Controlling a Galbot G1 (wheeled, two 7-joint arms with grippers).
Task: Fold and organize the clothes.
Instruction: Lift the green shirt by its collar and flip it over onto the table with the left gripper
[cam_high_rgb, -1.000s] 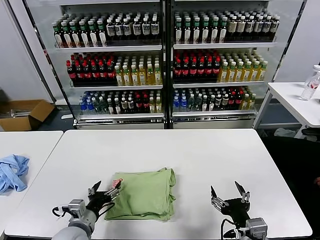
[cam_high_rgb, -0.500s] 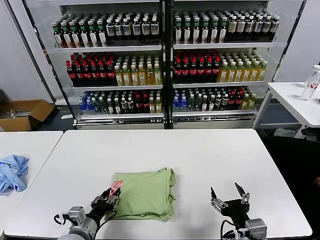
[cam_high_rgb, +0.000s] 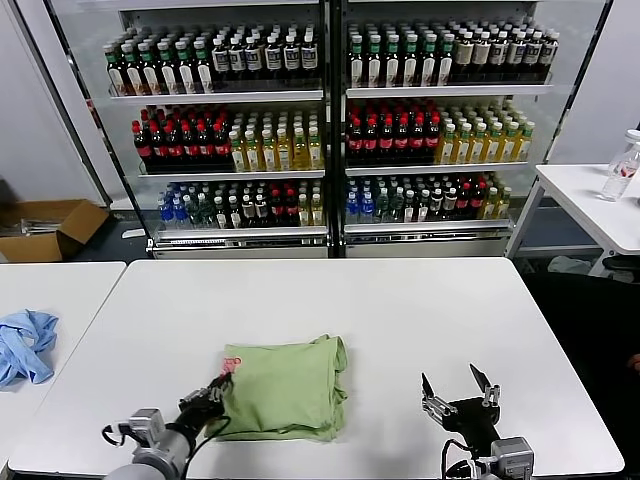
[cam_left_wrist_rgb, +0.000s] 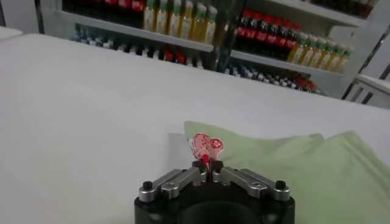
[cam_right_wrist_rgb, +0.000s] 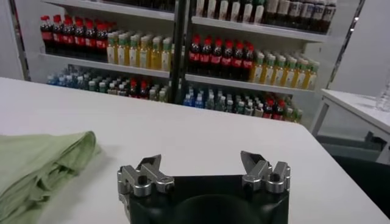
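Observation:
Next, my left gripper lifts the printed corner (cam_high_rgb: 231, 364) across and flips the shirt over, because the folded polo shirt (cam_high_rgb: 287, 390) lies with its graphic facing down.
The light green polo shirt (cam_high_rgb: 285, 390) lies folded on the white table (cam_high_rgb: 400, 310), near its front edge. My left gripper (cam_high_rgb: 210, 392) sits at the shirt's left corner, shut on the fabric edge beside the red-and-white graphic (cam_high_rgb: 232, 365). In the left wrist view the left gripper (cam_left_wrist_rgb: 208, 165) pinches that printed corner (cam_left_wrist_rgb: 206, 146), and the rest of the shirt (cam_left_wrist_rgb: 292, 173) spreads beyond it. My right gripper (cam_high_rgb: 458, 385) hovers open over bare table to the right of the shirt, holding nothing. In the right wrist view the right gripper (cam_right_wrist_rgb: 204, 161) is open, with the shirt (cam_right_wrist_rgb: 36, 164) off to one side.
A light blue cloth (cam_high_rgb: 25, 345) lies on the separate table at the left. Shelves of bottles (cam_high_rgb: 330, 130) stand behind the table. A cardboard box (cam_high_rgb: 50, 228) sits on the floor at far left. A side table with a clear bottle (cam_high_rgb: 620, 168) stands at the right.
My left gripper has gone from open to shut on the shirt's printed corner, and the corner has shifted slightly with it. The right arm has not moved.

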